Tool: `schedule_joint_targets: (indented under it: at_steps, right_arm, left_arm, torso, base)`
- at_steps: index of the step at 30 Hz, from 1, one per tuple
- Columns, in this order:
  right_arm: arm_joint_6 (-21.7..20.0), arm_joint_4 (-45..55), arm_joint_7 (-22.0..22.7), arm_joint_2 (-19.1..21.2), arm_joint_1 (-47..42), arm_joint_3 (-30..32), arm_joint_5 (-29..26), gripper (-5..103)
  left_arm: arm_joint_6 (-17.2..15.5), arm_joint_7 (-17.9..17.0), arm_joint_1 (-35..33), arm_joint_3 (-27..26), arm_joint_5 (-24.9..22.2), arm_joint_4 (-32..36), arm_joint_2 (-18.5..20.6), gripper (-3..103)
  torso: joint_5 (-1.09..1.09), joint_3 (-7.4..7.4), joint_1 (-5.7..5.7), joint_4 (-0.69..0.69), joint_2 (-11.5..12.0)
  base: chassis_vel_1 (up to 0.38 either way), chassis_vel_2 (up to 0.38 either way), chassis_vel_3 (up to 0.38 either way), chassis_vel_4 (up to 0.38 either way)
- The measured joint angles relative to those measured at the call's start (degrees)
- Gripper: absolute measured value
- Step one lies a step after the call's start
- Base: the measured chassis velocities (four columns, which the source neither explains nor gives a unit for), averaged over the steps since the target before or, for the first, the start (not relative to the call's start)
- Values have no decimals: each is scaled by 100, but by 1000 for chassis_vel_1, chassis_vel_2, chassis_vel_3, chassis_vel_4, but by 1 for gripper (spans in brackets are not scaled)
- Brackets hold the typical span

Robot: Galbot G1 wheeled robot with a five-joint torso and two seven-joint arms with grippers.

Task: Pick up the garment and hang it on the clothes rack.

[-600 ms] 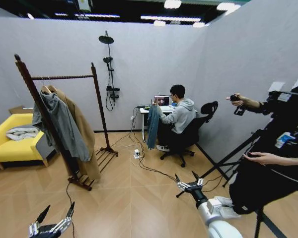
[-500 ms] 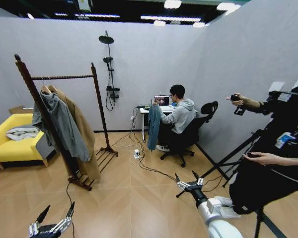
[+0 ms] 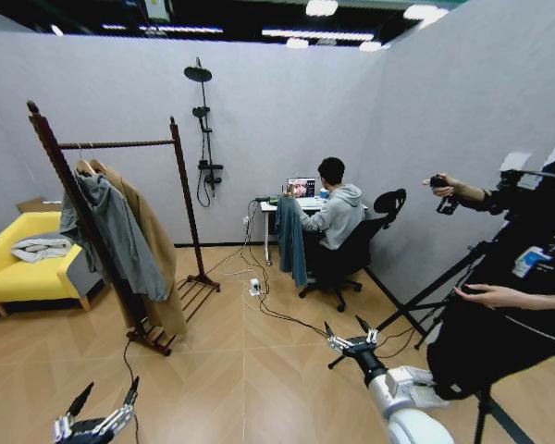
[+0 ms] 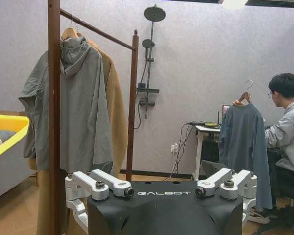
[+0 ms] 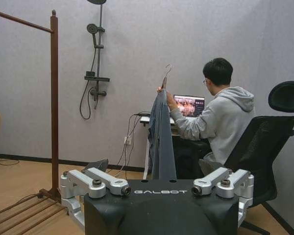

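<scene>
The garment [image 5: 161, 138] will stay draped on its hanger with the hook upright when I carry it, because the metal hook stands clear above the hand.
The garment [image 3: 291, 239], a teal-blue shirt on a hanger, hangs from the raised hand of a person seated at the desk at the far wall. It also appears as the garment [image 4: 242, 144] and the garment [image 5: 161, 139], with the metal hook above the hand. The clothes rack [image 3: 120, 144] stands at the left, a dark wooden frame with a top rod; one post [image 4: 54, 98] is close to the left wrist. My left gripper [image 3: 104, 396] is low at the lower left, open and empty. My right gripper [image 3: 343, 326] is open and empty over the floor, far short of the garment.
A grey hooded sweatshirt [image 3: 116, 231] and a tan coat [image 3: 153, 250] hang on the rack. A yellow sofa [image 3: 23, 273] stands at the left. Cables [image 3: 277, 310] run across the floor. An office chair [image 3: 351, 254], a tripod [image 3: 425, 310] and a person with a camera crowd the right.
The person has turned the hanger, so the garment now shows wider and sits slightly further right. My right gripper has shifted a touch left. The left gripper has not moved.
</scene>
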State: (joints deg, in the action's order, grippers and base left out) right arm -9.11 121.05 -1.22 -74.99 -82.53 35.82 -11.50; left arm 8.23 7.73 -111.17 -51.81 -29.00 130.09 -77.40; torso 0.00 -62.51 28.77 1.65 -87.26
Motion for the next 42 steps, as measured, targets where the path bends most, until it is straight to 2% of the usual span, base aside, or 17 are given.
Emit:
schedule_joint_targets:
  at_steps: [14, 28, 31, 33, 36, 38, 39, 42]
  right_arm:
    - [82, -158, -145, -71, 14, 6, 188, 100]
    - [168, -82, -161, -135, -86, 28, 265, 100]
    - [169, -85, -164, -143, -81, 28, 289, 100]
    - [169, -90, -165, -148, -62, 23, 307, 100]
    - [167, -96, -165, -164, -44, 9, 336, 100]
    - [167, -112, -166, -187, -30, -9, 369, 100]
    - [167, -112, -166, -187, -30, -9, 369, 100]
    - [166, -149, -166, -212, -13, -26, 408, 100]
  left_arm:
    - [0, 0, 0, 0, 0, 0, 0, 100]
    - [0, 0, 0, 0, 0, 0, 0, 100]
    - [0, -2, 0, 0, 0, 0, -1, 100]
    - [0, -1, 0, 1, 0, 0, 0, 100]
    - [0, 0, 0, 0, 0, 0, 0, 100]
    - [0, 0, 0, 1, 0, 0, 0, 100]
    - [0, 0, 0, 1, 0, 0, 0, 100]
    - [0, 0, 0, 0, 0, 0, 0, 100]
  torso:
    - [1, 0, 0, 0, 0]
    - [-3, 0, 1, 1, 0]
    - [4, -1, 1, -1, 1]
    - [-7, 0, 2, 2, 1]
    - [7, -1, 2, -2, 1]
    - [-8, 0, 2, 1, 1]
    - [-8, 0, 2, 1, 1]
    - [7, -1, 2, -2, 1]
  base:
    - [-117, 110, 107, -112]
    - [-288, 288, 278, -289]
    - [-353, 367, 362, -332]
    - [-363, 348, 370, -324]
    - [-361, 347, 351, -350]
    - [-349, 341, 357, -354]
    - [-358, 342, 346, -353]
    - [-343, 353, 342, -369]
